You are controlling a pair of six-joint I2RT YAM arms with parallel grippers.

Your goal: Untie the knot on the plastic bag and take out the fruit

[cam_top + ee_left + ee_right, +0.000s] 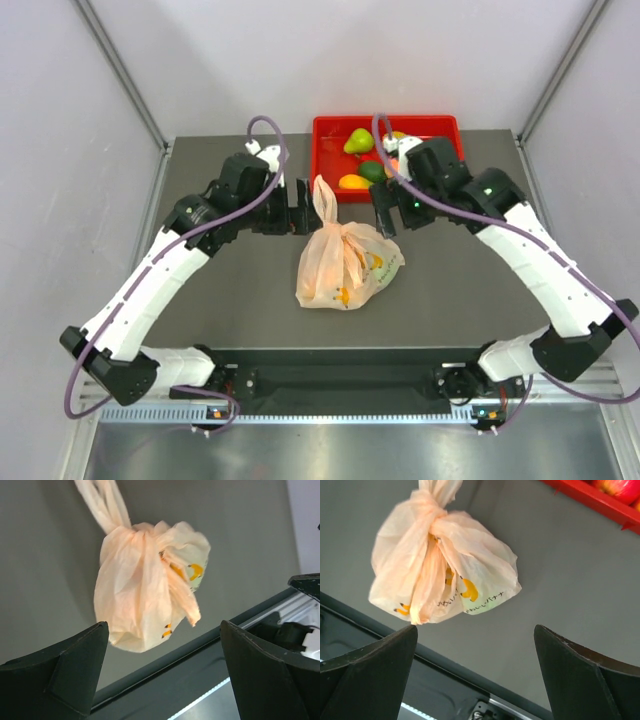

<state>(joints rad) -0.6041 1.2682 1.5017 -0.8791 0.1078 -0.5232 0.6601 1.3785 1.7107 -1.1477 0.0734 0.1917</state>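
Note:
The knot will come loose and the plastic bag will open wide when I pull, because the limp handle loop runs free from soft gathered folds.
The pale peach plastic bag lies on the dark table, bulging, with yellow banana prints. Its knot is tied, and one handle loop sticks up toward the far side. The knot shows in the left wrist view and, as a tight twist, in the right wrist view. Whatever is inside shows only as a faint green tint. Toy fruit lies in the red tray. My left gripper and right gripper flank the handle loop, both open and empty.
The red tray stands at the far edge behind the bag and holds several fruits, among them a green pear, a yellow one and a red apple. Grey walls enclose the table on three sides. The arms' black base rail runs along the near edge.

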